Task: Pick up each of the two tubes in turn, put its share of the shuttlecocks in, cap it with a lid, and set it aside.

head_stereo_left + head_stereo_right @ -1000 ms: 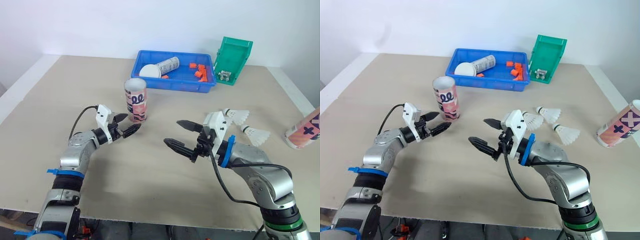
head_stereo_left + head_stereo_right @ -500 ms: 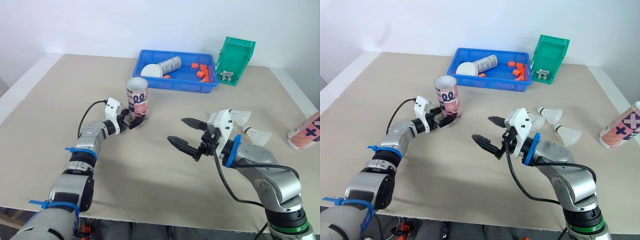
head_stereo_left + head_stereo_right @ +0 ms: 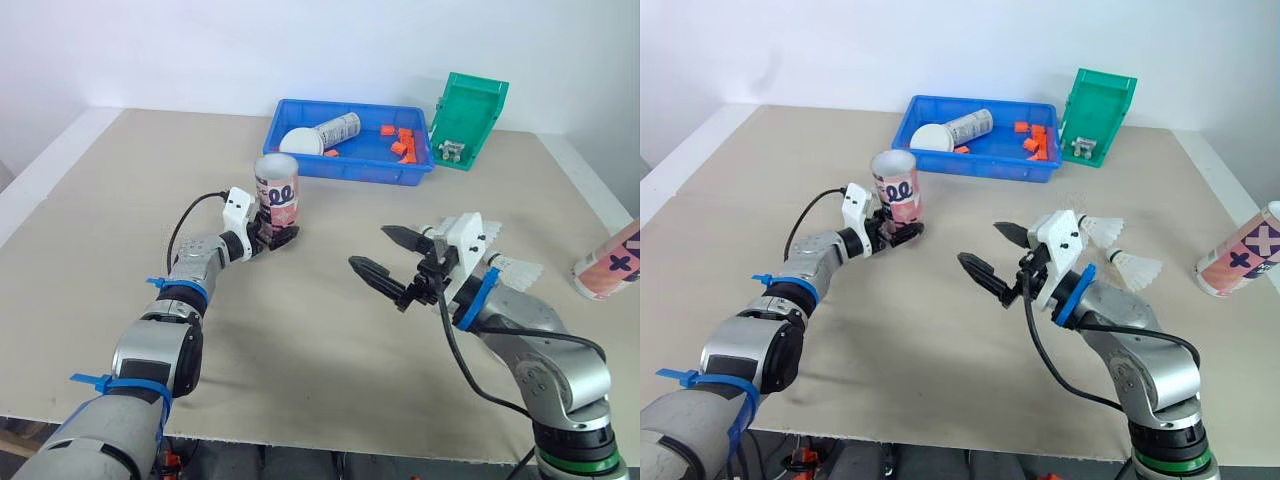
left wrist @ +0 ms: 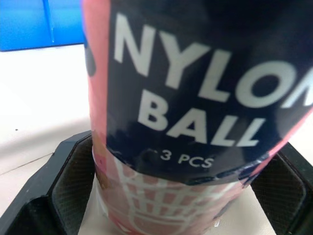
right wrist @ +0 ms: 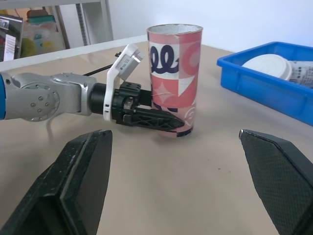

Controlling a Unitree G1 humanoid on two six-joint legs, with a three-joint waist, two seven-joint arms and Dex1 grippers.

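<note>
The tube's opening (image 3: 278, 199) looks just as wide as the shuttlecocks' flared skirts (image 3: 519, 272). The shuttlecocks should go in below the tube's rim when I load it.
A pink patterned tube (image 3: 277, 194) stands upright with its mouth open, in front of the blue bin. My left gripper (image 3: 272, 238) is open at its base, and its fingers (image 4: 68, 191) sit close on either side of the tube (image 4: 186, 98). My right gripper (image 3: 368, 246) hangs open and empty above the table's middle, to the right of the tube and apart from it. Three white shuttlecocks (image 3: 1100, 226) (image 3: 1137, 268) lie behind my right wrist. A second pink tube (image 3: 607, 262) stands at the table's right edge.
The blue bin (image 3: 350, 168) at the back holds a silver tube, a white lid (image 3: 300, 141) and several orange pieces. A green bin (image 3: 468, 118) stands tilted to its right. Bare tabletop lies between and in front of my arms.
My left arm has reached forward, bringing its fingers from short of the tube to either side of its base. My right gripper has drifted a little to the right, still open.
</note>
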